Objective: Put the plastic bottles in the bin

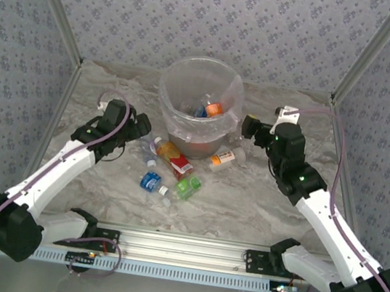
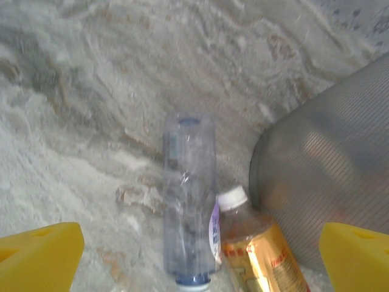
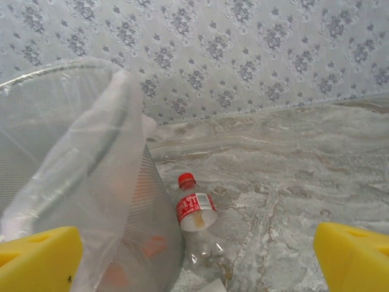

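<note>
The blue bottle's bottom end (image 1: 145, 177) is free of the clear bottle's cap, so the left gripper carries on toward the blue bottle and closes around its body (image 1: 151, 182).
The bin (image 1: 203, 81) stands at the back centre, a translucent bucket with a clear bag and a few plastic bottles (image 1: 212, 109) inside. Several more lie on the table in front of it: a clear one (image 1: 147, 151), an orange-and-red one (image 1: 172, 156), a blue one (image 1: 151, 181), a green one (image 1: 188, 187) and an orange-labelled one (image 1: 224, 158). My left gripper (image 1: 136, 127) is open just above the clear bottle (image 2: 188, 201) and the orange-labelled bottle (image 2: 258, 246) beside the bin wall (image 2: 328, 182). My right gripper (image 1: 250, 128) is open at the bin's right side (image 3: 73, 158), empty, with a red-capped bottle (image 3: 196, 210) on the table below it.
Patterned walls close off the back and both sides. The marbled table (image 1: 260, 200) has free room to the right of the bottles and in front of them. A metal rail (image 1: 179, 250) with the arm bases runs along the near edge.
</note>
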Tool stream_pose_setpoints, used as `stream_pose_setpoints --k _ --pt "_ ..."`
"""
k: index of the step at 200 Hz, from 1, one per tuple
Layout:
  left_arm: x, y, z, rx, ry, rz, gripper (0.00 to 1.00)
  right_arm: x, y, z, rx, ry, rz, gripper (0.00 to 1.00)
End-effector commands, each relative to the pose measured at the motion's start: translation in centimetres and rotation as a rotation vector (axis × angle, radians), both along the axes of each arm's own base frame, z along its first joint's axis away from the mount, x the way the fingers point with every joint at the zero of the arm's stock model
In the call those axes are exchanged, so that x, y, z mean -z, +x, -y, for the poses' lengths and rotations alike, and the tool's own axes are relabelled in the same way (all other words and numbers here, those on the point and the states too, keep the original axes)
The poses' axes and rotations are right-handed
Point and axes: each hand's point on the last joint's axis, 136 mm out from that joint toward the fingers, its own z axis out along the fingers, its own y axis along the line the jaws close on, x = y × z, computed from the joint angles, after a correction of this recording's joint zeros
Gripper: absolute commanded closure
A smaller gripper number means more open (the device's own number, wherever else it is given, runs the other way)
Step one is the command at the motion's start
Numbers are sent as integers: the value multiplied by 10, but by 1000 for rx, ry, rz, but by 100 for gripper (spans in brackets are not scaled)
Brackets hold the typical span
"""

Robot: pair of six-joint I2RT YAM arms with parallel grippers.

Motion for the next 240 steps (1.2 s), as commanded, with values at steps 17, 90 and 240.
stream_pose_setpoints --k 17,90,240 --pt "45 -53 -5 -123 -101 -286 0 -9 -5 24 104 40 39 0" --pt "90 -109 21 -301 -175 -456 1 4 -1 23 85 44 34 0" --pt "138 -81 45 -512 -216 -351 10 24 -16 29 78 2 -32 0"
